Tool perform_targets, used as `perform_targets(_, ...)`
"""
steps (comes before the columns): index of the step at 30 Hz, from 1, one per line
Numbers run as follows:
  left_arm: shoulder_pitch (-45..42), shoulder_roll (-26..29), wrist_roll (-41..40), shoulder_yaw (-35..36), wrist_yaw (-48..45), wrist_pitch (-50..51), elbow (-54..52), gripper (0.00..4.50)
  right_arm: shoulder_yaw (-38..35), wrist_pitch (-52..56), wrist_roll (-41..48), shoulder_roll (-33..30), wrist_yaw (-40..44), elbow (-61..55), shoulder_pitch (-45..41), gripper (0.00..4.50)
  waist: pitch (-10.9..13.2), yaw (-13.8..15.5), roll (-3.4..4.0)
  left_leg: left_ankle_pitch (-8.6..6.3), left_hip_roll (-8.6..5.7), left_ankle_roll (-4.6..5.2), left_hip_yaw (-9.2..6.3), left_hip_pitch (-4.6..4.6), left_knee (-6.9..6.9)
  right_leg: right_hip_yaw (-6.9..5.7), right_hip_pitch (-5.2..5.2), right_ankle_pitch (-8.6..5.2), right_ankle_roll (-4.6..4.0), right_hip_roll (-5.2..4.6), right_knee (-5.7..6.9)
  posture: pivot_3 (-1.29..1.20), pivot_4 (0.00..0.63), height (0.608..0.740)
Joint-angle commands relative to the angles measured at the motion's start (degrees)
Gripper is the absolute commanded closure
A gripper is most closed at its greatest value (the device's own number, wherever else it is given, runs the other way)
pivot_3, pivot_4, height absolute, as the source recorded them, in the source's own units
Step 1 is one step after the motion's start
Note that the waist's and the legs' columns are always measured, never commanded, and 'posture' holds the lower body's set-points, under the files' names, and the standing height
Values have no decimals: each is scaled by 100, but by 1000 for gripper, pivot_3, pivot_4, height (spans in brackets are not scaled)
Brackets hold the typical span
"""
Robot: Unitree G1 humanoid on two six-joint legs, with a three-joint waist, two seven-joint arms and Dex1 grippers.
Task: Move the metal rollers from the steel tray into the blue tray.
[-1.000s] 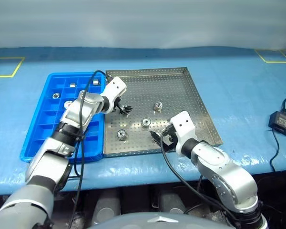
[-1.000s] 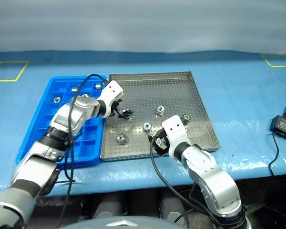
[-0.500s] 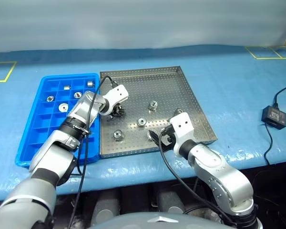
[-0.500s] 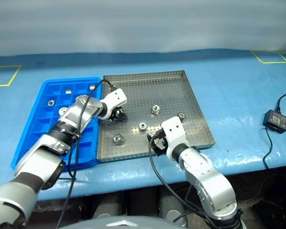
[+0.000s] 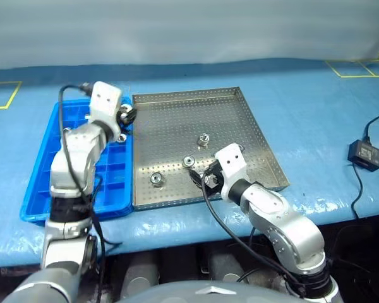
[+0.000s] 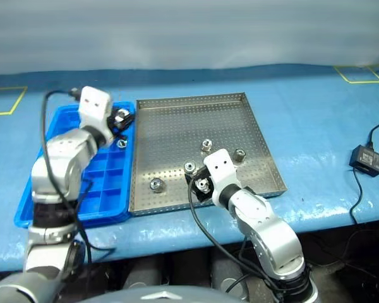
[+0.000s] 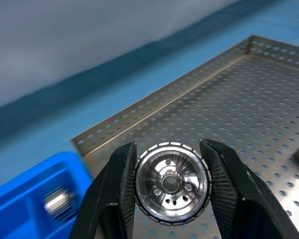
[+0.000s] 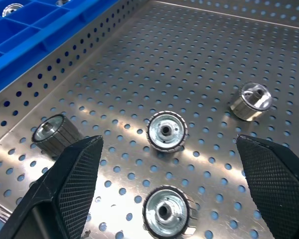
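The metal roller [image 7: 173, 183] sits square between both fingers by its round side, so my left gripper should continue over the blue tray and release in an empty compartment.
My left gripper [image 5: 129, 115] is shut on a metal roller [image 7: 172, 184] and holds it in the air above the far right corner of the blue tray [image 5: 82, 183], by the steel tray's left rim. The steel tray [image 5: 177, 120] holds several loose rollers, among them one [image 5: 203, 139] mid-tray, one [image 5: 189, 161] nearer and one [image 5: 156, 178] at the front left. My right gripper [image 5: 199, 178] hovers open low over the tray's front, with two rollers [image 8: 167, 131] [image 8: 164, 213] between its spread fingers. Another roller [image 5: 121, 136] lies in a compartment of the blue tray.
A black power adapter [image 5: 362, 153] with its cable lies on the blue table at the right. Yellow tape marks [image 5: 3, 95] sit at the table's far corners. The steel tray's front rim runs close to the table's front edge.
My left gripper closed on a roller in the steel tray, then rose and swung left to the blue tray's corner. My right gripper edged left, still open.
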Motion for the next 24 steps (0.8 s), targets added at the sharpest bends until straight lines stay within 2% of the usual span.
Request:
perform_targets(1,619,20,452,293,715,-447,-963,2804,243,-245,-14,26,137,18,-168,0,0,85,-4,0,0,0,-1,1,1,0,1,0,1,-1,0,64,150,740)
perform_targets(6,1322,-72,764,567,1385,-573,-870,2804,409,-302,12,57,274,152,-311,0,-6,296,-14,4,-3,8,-2,15,9,-8,26,-9,11,-13,-8,96,150,740)
perform_targets(10,1328,-2,771,651,1526,-680,-315,2804,448,-332,-5,47,343,207,-377,0,-10,374,-21,17,-9,27,1,11,15,-2,30,0,7,-19,-17,87,150,740)
perform_targets(16,1217,237,846,672,1703,-793,673,2804,362,-301,-20,99,232,110,-256,0,-15,334,-29,20,-8,29,5,8,11,-1,24,6,3,-19,-19,41,150,740)
perform_targets(20,1125,271,721,683,1669,-825,859,1438,338,-278,-31,124,139,25,-129,0,-17,314,-31,20,-8,29,5,5,6,-1,21,10,-4,-19,-20,22,150,740)
perform_targets(24,787,140,-40,524,932,-959,-148,154,285,-216,-23,129,48,-87,-41,0,-19,305,-36,20,-7,28,5,3,9,-2,22,7,-1,-22,-21,-4,150,740)
